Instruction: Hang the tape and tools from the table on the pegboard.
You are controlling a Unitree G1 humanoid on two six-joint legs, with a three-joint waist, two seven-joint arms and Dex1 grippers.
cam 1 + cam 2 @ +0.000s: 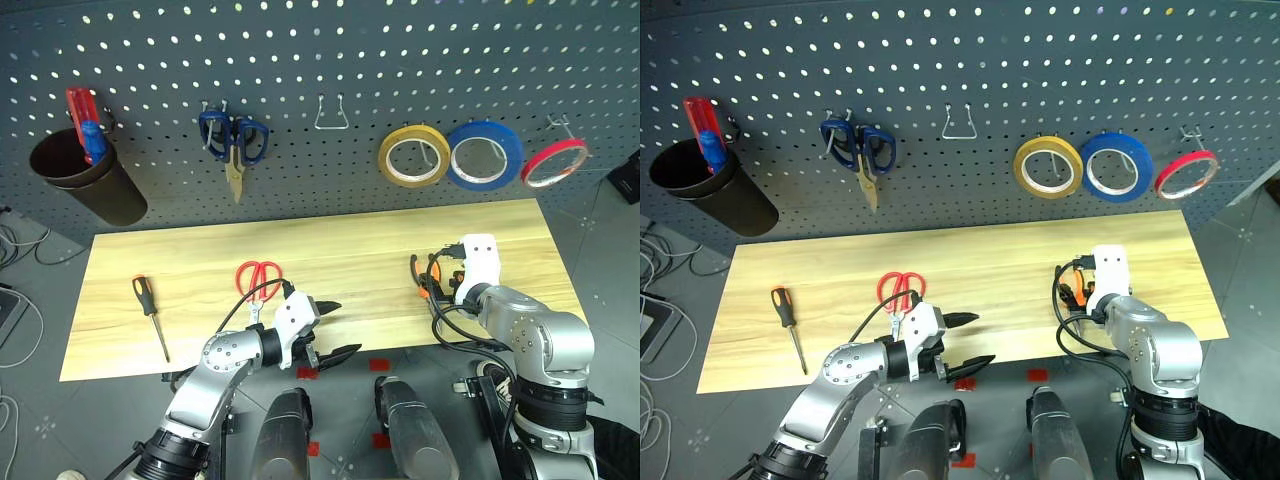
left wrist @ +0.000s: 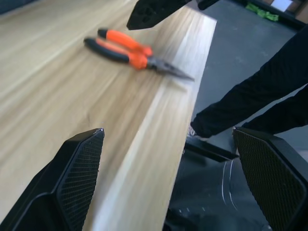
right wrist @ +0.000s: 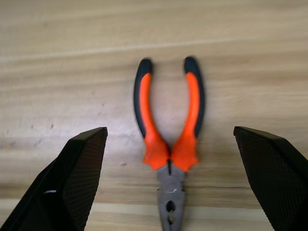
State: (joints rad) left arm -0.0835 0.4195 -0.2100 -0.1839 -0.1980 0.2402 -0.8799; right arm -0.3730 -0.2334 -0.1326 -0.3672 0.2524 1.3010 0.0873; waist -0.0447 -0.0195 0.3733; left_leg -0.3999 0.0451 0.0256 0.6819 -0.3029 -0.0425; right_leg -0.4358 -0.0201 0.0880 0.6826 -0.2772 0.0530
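My right gripper should keep going down until it can close on the handles' outer sides [image 3: 139,108], as both handles of the pliers [image 3: 169,108] are centred between its open fingers.
The red tape [image 1: 553,163] hangs on a hook at the far right of the pegboard [image 1: 300,60]. On the table [image 1: 200,250] lie the red-handled scissors [image 1: 258,278], the slim screwdriver [image 1: 150,310] to their left, and the orange-and-black pliers [image 3: 168,139] on the right half. My right gripper [image 3: 169,130] hovers open just above the pliers, one finger on each side of the handles, touching nothing. My left gripper [image 1: 340,328] is open and empty over the table's front edge, right of the scissors, and points toward the pliers [image 2: 134,50].
On the pegboard hang blue-handled scissors [image 1: 232,135], a yellow roll [image 1: 413,157], a blue roll [image 1: 484,154] and an empty wire hook [image 1: 331,112]. A dark cup [image 1: 85,180] at the far left holds red and blue screwdrivers.
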